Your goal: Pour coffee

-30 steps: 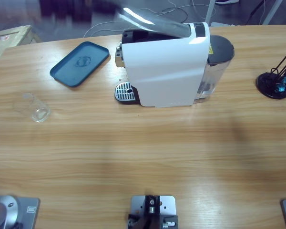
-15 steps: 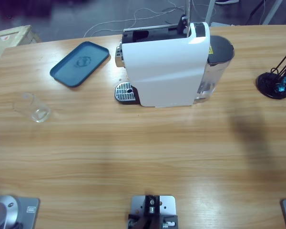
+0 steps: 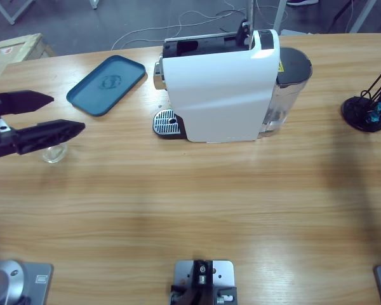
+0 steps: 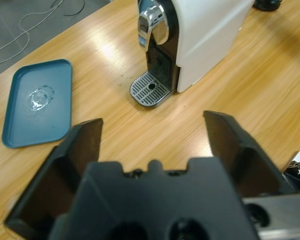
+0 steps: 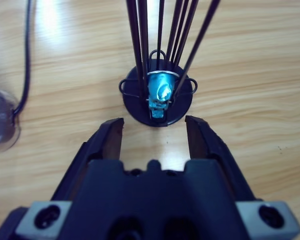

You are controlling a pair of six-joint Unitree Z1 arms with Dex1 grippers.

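I should expect the capsule stand (image 5: pixel 158 92) to still have capsules in it when I lift one out, because more blue (image 5: pixel 158 110) shows below the body of the upper capsule.
My left gripper (image 3: pixel 65 114) reaches in from the left edge of the high view, jaws wide open and holding nothing. A small clear glass (image 3: pixel 53 152) stands just under and beside its lower jaw. No coffee shows in the glass or anywhere else. The white coffee machine (image 3: pixel 222 89) stands at the table's back middle, its lever raised and its metal drip tray (image 3: pixel 167 122) in front. In the left wrist view my gripper (image 4: pixel 152 122) looks towards the machine (image 4: pixel 200 35) and drip tray (image 4: pixel 150 89). My right gripper (image 5: pixel 155 125) is open, close before a black wire capsule stand (image 5: pixel 159 95).
A blue tray (image 3: pixel 106 84) lies at the back left, also seen as the blue tray (image 4: pixel 37 107) in the left wrist view. The capsule stand (image 3: pixel 366 111) sits at the right edge. A wooden crate (image 3: pixel 13 47) is at the far left corner.
My left gripper has come away from the machine's lever to the left edge of the high view, over the glass. The machine's lever swung up a second ago and has stayed upright since.
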